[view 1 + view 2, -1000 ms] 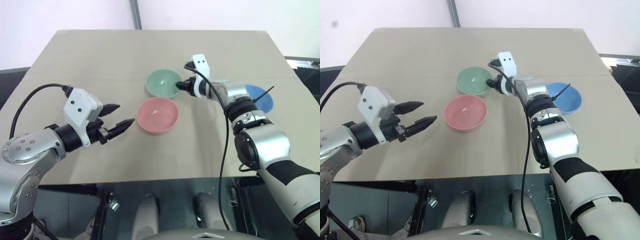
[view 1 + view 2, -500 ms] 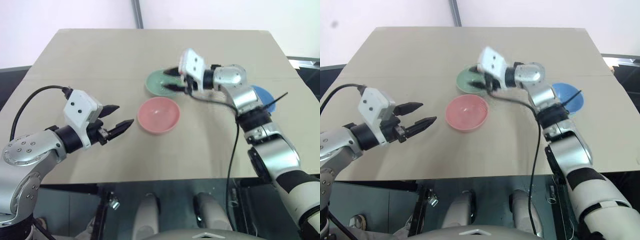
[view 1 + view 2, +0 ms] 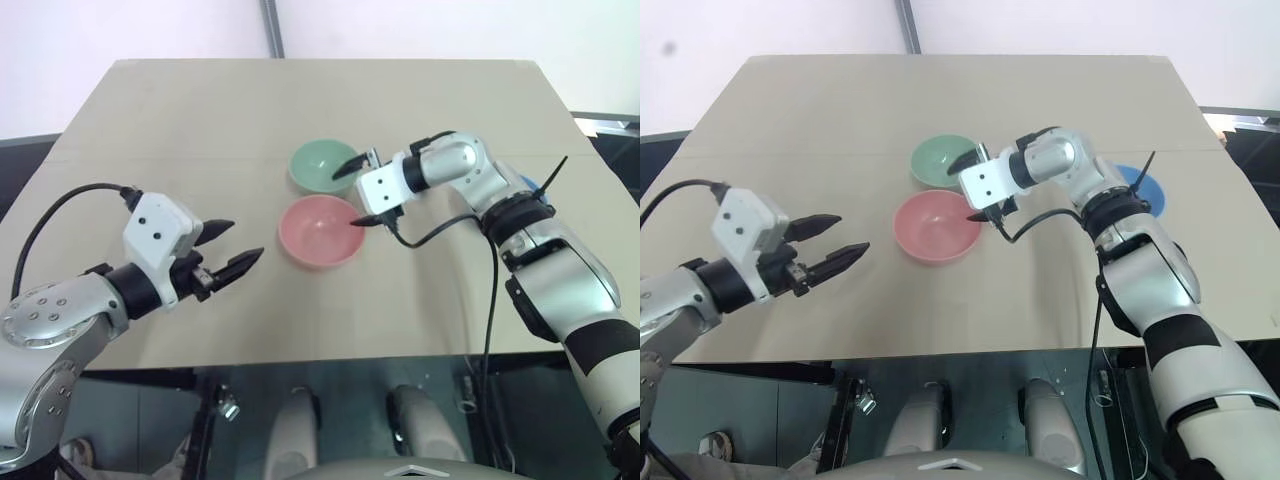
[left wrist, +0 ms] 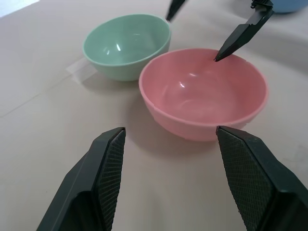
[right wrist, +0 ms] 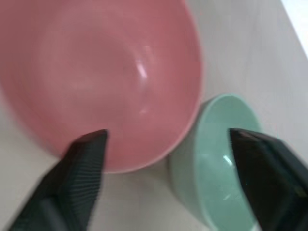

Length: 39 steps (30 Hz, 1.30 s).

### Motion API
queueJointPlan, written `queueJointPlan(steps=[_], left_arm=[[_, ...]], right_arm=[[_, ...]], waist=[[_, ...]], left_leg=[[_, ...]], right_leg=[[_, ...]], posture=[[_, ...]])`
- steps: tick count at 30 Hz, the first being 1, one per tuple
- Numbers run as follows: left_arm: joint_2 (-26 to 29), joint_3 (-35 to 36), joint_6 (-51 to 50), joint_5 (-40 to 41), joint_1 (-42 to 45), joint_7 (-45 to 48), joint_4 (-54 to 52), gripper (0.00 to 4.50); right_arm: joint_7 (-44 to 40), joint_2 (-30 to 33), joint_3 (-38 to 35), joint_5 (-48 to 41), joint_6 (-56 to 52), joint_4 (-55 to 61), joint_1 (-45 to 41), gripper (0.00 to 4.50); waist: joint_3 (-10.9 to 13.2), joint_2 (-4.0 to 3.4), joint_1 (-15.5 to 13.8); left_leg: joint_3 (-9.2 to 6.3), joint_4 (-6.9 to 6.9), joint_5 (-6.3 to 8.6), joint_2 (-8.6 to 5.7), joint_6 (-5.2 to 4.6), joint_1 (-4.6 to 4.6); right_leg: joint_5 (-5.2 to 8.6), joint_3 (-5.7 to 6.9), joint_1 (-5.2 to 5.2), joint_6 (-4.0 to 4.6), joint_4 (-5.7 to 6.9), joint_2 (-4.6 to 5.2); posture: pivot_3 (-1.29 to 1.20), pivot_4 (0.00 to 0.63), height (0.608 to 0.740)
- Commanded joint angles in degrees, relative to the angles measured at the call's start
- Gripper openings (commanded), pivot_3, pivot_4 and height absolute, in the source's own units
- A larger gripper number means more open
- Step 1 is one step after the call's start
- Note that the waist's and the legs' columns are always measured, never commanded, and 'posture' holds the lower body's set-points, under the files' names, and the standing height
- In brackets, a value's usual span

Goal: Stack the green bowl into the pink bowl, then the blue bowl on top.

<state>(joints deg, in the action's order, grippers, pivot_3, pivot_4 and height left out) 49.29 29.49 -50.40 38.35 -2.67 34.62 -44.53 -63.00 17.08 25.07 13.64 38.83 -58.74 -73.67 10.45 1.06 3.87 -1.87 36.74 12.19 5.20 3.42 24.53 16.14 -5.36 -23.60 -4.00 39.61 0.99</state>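
Observation:
My right gripper's open fingers have the pink bowl's rim (image 5: 150,163) between them, next to the green bowl. Next, I move over and pinch only the green bowl's rim (image 5: 196,180).
The green bowl (image 3: 322,165) stands upright on the table, and the pink bowl (image 3: 318,230) sits just in front of it, nearly touching. Both are empty. My right gripper (image 3: 352,195) hangs open at their right side. One fingertip is by the green bowl's rim and the other is over the pink bowl's right rim, and it holds nothing. My right arm hides most of the blue bowl (image 3: 1140,186), which lies farther right. My left gripper (image 3: 241,242) is open and empty, left of the pink bowl and pointing at it. The left wrist view shows both bowls (image 4: 126,45) (image 4: 202,94).
The tan table (image 3: 200,110) has bare room behind and to the left of the bowls. Its front edge runs on my side of my left gripper. A black cable (image 3: 440,228) loops off my right wrist over the table, right of the pink bowl.
My right gripper was at the green bowl's right rim with its fingers closer together. It has rolled over, drawn back toward the pink bowl and opened wide. The left arm has shifted slightly toward me.

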Motion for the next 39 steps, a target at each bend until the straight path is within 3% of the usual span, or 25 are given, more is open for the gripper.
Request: queueJointPlan(steps=[1,4,14,23,39], left_arm=[[0.32,3.58,0.1,0.87,-1.18,-0.58,-2.8,3.18],[0.52,3.86,0.13,1.28,-1.44,-0.86,-2.88,3.18],[1.4,3.4,0.78,1.51,-1.03,-1.35,-2.26,3.18],[-0.07,3.11,11.38,-2.7,-2.18,2.1,-1.69,3.18],[-0.19,2.6,13.84,-4.99,-3.68,2.18,-1.68,3.18]], right_arm=[[-9.14,-1.72,-5.74,-9.86,-4.13,3.39,-2.34,4.46],[-13.2,-2.75,-8.01,-13.48,-8.26,5.43,-2.93,4.46],[5.38,0.69,-2.74,2.65,1.33,-4.5,-5.93,4.46],[12.75,-0.79,-0.6,9.48,-6.28,-10.33,-6.83,4.46],[19.83,-5.51,0.83,14.36,-7.67,-11.82,-7.25,4.46]], waist=[[0.0,-0.01,0.03],[0.02,-0.02,0.03],[0.01,-0.01,-0.02],[0.04,-0.06,0.15],[0.04,-0.06,0.19]], left_leg=[[0.0,0.0,0.0,0.0,0.0,0.0],[-0.01,0.0,0.0,0.0,0.0,-0.02],[0.01,0.01,0.0,-0.01,0.0,-0.01],[0.02,-0.04,-0.01,-0.01,0.02,-0.03],[0.01,-0.07,-0.01,0.0,0.02,-0.03]], right_leg=[[0.0,0.0,0.0,0.0,0.0,0.0],[0.0,0.01,0.0,0.0,0.05,-0.01],[0.0,0.0,-0.01,0.01,0.03,0.0],[0.01,-0.01,-0.02,0.02,0.04,0.0],[0.01,-0.01,-0.03,0.03,0.04,-0.01]], posture=[[0.0,0.15,0.74],[0.0,0.15,0.74],[0.0,0.15,0.74],[0.0,0.15,0.74],[0.0,0.15,0.74]])
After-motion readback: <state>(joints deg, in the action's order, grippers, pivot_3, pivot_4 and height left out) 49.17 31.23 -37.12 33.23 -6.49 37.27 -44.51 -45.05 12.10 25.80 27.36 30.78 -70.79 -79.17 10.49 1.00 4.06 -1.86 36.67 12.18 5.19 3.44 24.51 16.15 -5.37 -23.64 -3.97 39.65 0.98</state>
